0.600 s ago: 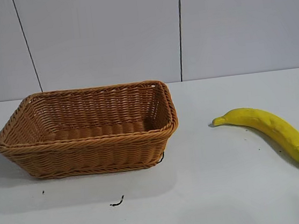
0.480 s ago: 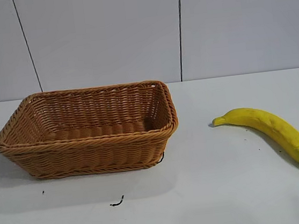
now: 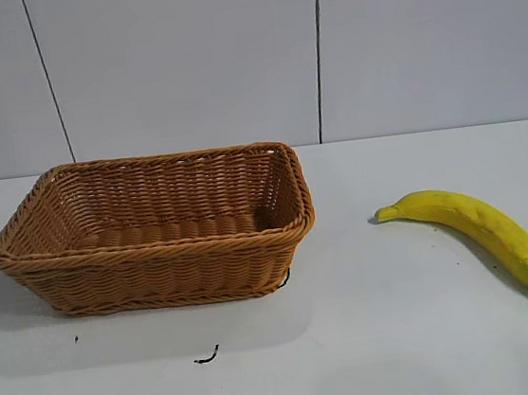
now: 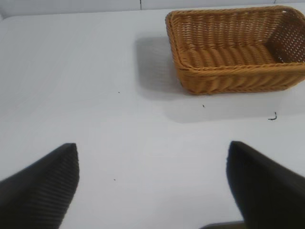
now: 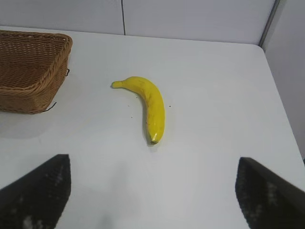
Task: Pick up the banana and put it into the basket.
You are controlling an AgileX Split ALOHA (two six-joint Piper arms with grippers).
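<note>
The banana's greenish tip points between the open fingers of my right gripper, so I should keep moving toward the banana's middle (image 3: 474, 218) until both fingers are beside it.
The yellow banana (image 3: 477, 226) lies on the white table at the right, its greenish tip toward the front. It also shows in the right wrist view (image 5: 151, 105). The tan wicker basket (image 3: 153, 231) stands at the left, empty; it shows in the left wrist view (image 4: 238, 47) and partly in the right wrist view (image 5: 28, 71). My right gripper (image 5: 152, 164) is open and empty, above the table short of the banana's tip. My left gripper (image 4: 152, 150) is open and empty, well short of the basket. Neither gripper shows in the exterior view.
The white table (image 3: 385, 336) ends at a grey panelled wall behind. A small black scrap (image 3: 207, 357) lies in front of the basket. In the right wrist view the table's side edge (image 5: 279, 95) runs at the far right, well away from the banana.
</note>
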